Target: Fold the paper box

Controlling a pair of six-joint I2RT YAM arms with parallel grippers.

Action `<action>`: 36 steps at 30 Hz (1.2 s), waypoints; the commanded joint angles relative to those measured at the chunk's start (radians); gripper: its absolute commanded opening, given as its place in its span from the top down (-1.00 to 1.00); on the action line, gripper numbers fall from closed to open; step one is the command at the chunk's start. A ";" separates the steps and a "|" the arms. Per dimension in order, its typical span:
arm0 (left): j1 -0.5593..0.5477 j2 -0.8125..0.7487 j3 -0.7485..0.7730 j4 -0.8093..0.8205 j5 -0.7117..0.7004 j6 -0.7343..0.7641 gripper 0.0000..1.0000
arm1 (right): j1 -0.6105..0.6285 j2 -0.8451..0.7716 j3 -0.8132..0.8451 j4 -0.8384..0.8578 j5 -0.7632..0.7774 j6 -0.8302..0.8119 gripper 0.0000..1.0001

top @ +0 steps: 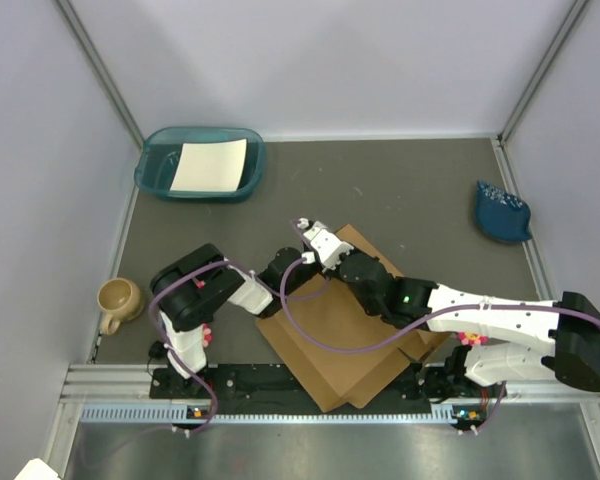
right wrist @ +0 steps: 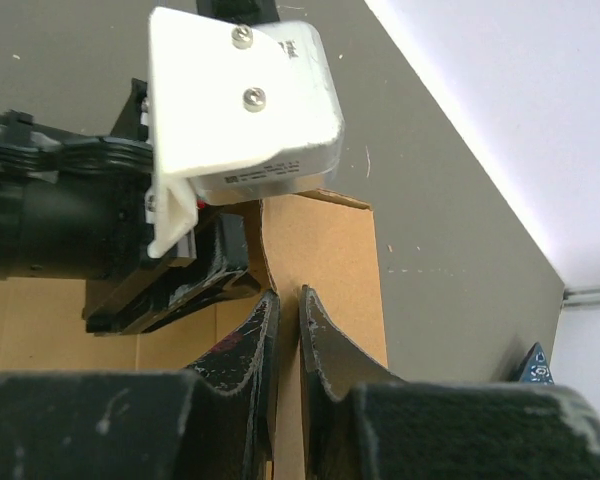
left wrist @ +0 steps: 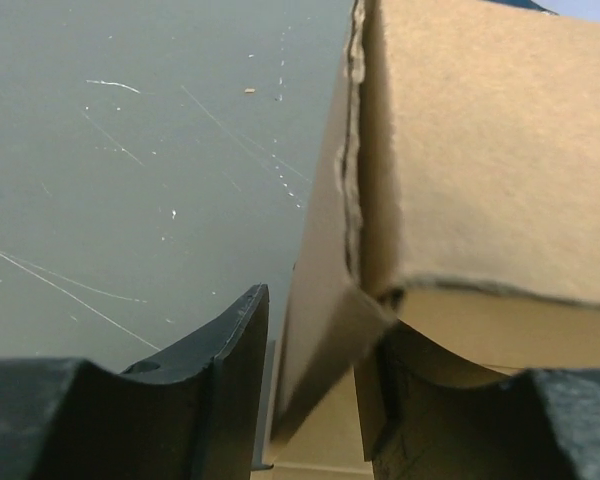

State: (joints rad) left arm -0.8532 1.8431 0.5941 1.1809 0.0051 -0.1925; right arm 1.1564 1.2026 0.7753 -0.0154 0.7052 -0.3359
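The robot's two grippers are crowded together at one corner of the box [top: 347,231], so the left gripper should hold that corner while the right gripper opens and grabs the box's other far corner [top: 437,339].
The paper box [top: 350,340] is brown cardboard, lying partly folded at the table's near middle. Both grippers meet at its far left corner. My left gripper [top: 305,268] comes from the left. In the left wrist view its jaws [left wrist: 320,320] hold a raised, folded flap of the box [left wrist: 480,150] between them. My right gripper [top: 330,262] comes from the right. In the right wrist view its fingers [right wrist: 288,300] are pinched almost together on the edge of a box flap [right wrist: 330,260]. The left gripper's black fingers [right wrist: 215,275] sit just beyond, on the same corner.
A teal tray [top: 155,170] holding a white sheet [top: 210,165] stands at the back left. A tan mug [top: 118,300] sits at the left edge. A blue object [top: 500,212] lies at the back right. Walls enclose the table on three sides.
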 commanded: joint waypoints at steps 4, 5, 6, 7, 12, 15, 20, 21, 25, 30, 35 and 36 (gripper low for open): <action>-0.030 0.042 0.070 0.008 -0.086 0.037 0.28 | 0.011 0.014 -0.011 -0.074 -0.118 0.064 0.92; -0.030 0.044 0.078 0.006 -0.091 0.042 0.33 | 0.011 0.011 -0.011 -0.074 -0.118 0.067 0.92; -0.033 0.044 0.082 -0.003 -0.108 0.047 0.42 | 0.012 0.011 -0.011 -0.074 -0.119 0.069 0.92; -0.032 0.044 0.087 -0.012 -0.112 0.057 0.67 | 0.011 0.009 -0.013 -0.074 -0.119 0.069 0.92; -0.041 0.035 0.098 -0.046 -0.143 0.100 1.00 | 0.011 0.003 -0.011 -0.075 -0.116 0.066 0.91; -0.046 0.022 0.082 -0.047 -0.175 0.119 1.00 | 0.011 0.002 -0.007 -0.074 -0.116 0.069 0.86; -0.046 -0.010 0.084 -0.124 -0.264 0.130 1.00 | 0.012 -0.014 0.039 -0.077 -0.107 0.093 0.12; -0.046 -0.015 0.085 -0.133 -0.274 0.131 1.00 | 0.012 -0.027 0.051 -0.078 -0.102 0.098 0.03; -0.046 -0.030 0.095 -0.178 -0.316 0.146 1.00 | 0.016 -0.066 0.120 -0.112 -0.116 0.113 -0.98; -0.047 -0.047 0.102 -0.221 -0.358 0.142 1.00 | 0.019 -0.132 0.194 -0.152 -0.108 0.153 -0.98; -0.046 -0.067 0.076 -0.218 -0.428 0.123 1.00 | 0.019 -0.250 0.229 -0.165 -0.023 0.213 -0.98; -0.046 -0.070 0.070 -0.216 -0.442 0.119 1.00 | 0.019 -0.267 0.232 -0.172 0.029 0.230 -0.98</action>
State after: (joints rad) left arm -0.9092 1.8103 0.6754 0.9871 -0.3325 -0.0608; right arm 1.1568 1.0328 0.9272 -0.2047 0.6388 -0.1909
